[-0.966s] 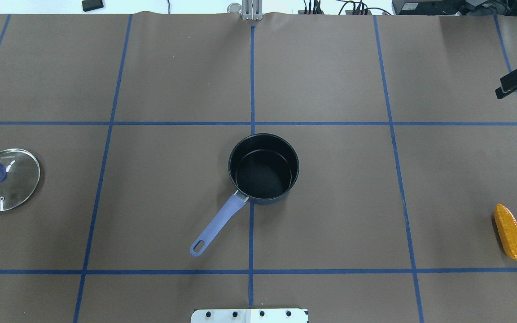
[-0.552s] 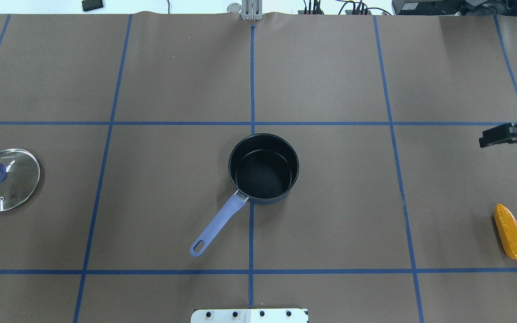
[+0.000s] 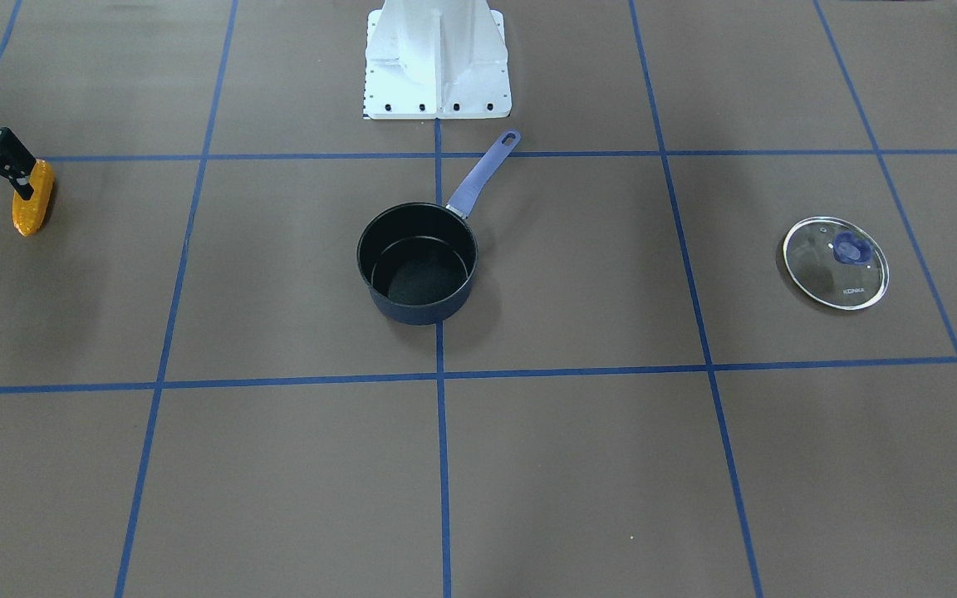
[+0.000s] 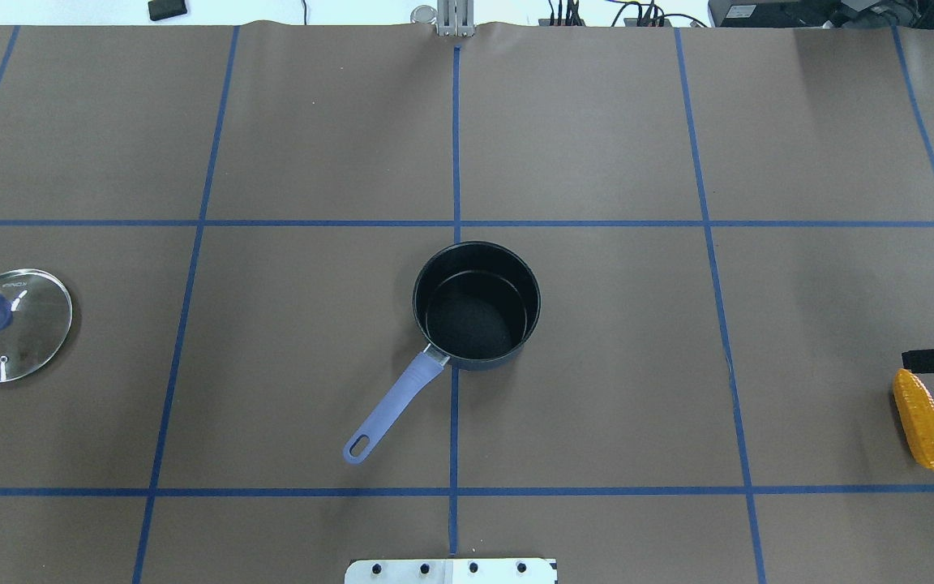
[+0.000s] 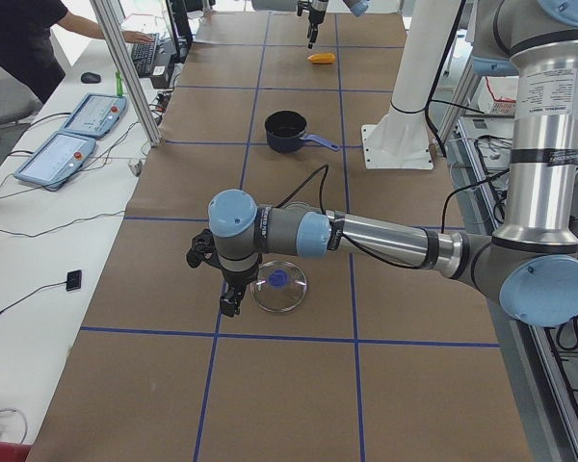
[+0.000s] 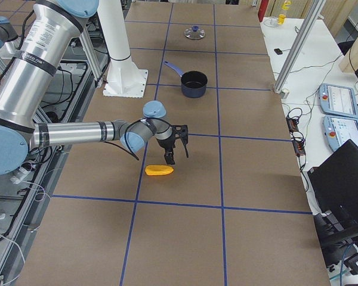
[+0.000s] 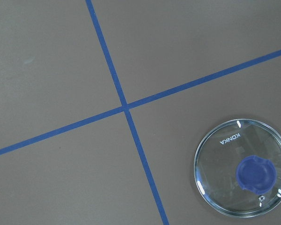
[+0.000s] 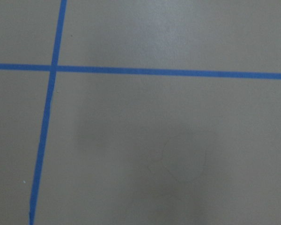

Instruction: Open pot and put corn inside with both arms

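Observation:
My gripper will lower the orange-yellow corn (image 3: 35,198) into the pot, and the corn will lie down below the pot's rim. The corn looks shorter than the dark pot's opening (image 3: 417,255) is wide.
The dark pot (image 4: 483,362) with a lilac handle stands open and empty at the table's middle; it also shows in the front-facing view (image 3: 420,311). Its glass lid (image 4: 11,324) lies flat far to the left. The orange-yellow corn (image 4: 923,419) lies on the table at the right edge. My right gripper (image 6: 178,154) hangs open just above and beyond the corn's far end; one finger (image 4: 933,358) shows overhead. My left gripper (image 5: 225,300) hovers beside the lid (image 5: 277,286), apart from it; I cannot tell whether it is open or shut.
The white pedestal base (image 3: 437,58) stands behind the pot's handle. Blue tape lines (image 4: 455,162) divide the brown table cover. The left wrist view shows the lid (image 7: 243,173) at lower right. Control tablets and cables lie beyond the table's far edge (image 6: 337,98).
My right gripper has come down the overhead view's right edge toward the robot, from the far row to just beyond the corn's tip. Pot, lid and corn have not moved.

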You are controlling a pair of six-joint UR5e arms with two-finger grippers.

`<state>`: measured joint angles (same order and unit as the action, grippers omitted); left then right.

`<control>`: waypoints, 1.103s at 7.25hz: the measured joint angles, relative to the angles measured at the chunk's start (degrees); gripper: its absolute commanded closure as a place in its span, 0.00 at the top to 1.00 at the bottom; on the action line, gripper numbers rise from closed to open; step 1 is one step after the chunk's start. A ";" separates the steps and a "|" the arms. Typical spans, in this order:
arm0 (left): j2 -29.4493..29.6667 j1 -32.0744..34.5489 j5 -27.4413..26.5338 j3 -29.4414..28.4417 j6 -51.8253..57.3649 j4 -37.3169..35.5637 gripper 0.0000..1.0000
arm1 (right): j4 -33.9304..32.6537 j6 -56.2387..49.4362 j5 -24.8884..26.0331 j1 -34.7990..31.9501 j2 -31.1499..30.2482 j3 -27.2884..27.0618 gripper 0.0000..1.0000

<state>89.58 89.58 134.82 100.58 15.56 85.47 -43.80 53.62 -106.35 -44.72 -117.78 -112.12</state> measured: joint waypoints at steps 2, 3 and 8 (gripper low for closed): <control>0.03 -0.02 0.01 0.07 0.00 0.05 0.99 | 6.74 4.99 6.78 7.80 -1.59 4.16 0.75; 0.08 -0.02 0.00 0.11 0.00 0.07 0.99 | 8.01 5.97 9.02 10.65 -1.81 5.56 0.54; 0.07 -0.11 0.01 0.15 0.00 0.12 0.99 | 14.82 6.20 9.44 14.01 -0.84 7.96 0.00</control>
<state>89.66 89.47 134.82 100.73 15.56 85.59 -28.99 59.82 -96.92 -30.71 -118.63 -104.16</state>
